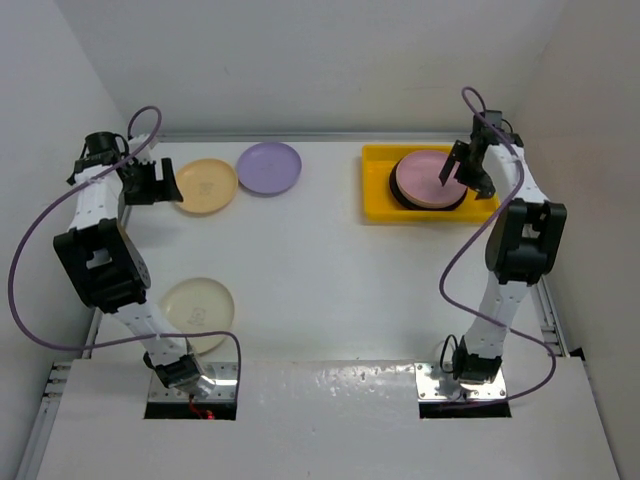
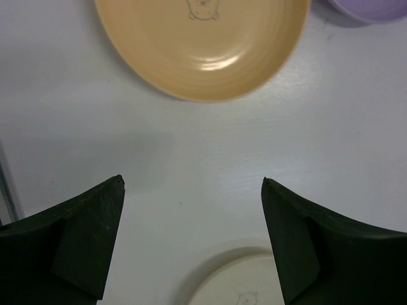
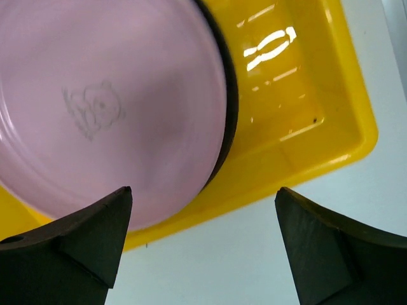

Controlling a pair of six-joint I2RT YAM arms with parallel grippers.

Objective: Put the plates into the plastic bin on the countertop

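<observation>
The robot's right gripper should keep going toward the left gripper until it closes on the lifted pastel yellow plate, since the pink plate is lying inside the bin.
The yellow plastic bin sits at the back right of the white countertop. Inside it a pink plate tops a dark-rimmed stack. My right gripper hangs open over the stack's right edge, holding nothing. Its wrist view shows the pink plate, a dark rim and the bin wall beyond the open gripper. My left gripper is open and empty beside a pastel yellow plate. A lilac plate and a cream plate lie on the counter.
White walls close in the countertop at the back and on both sides. In the left wrist view the yellow plate lies ahead of the fingers, the lilac plate at the top right, the cream plate at the bottom edge.
</observation>
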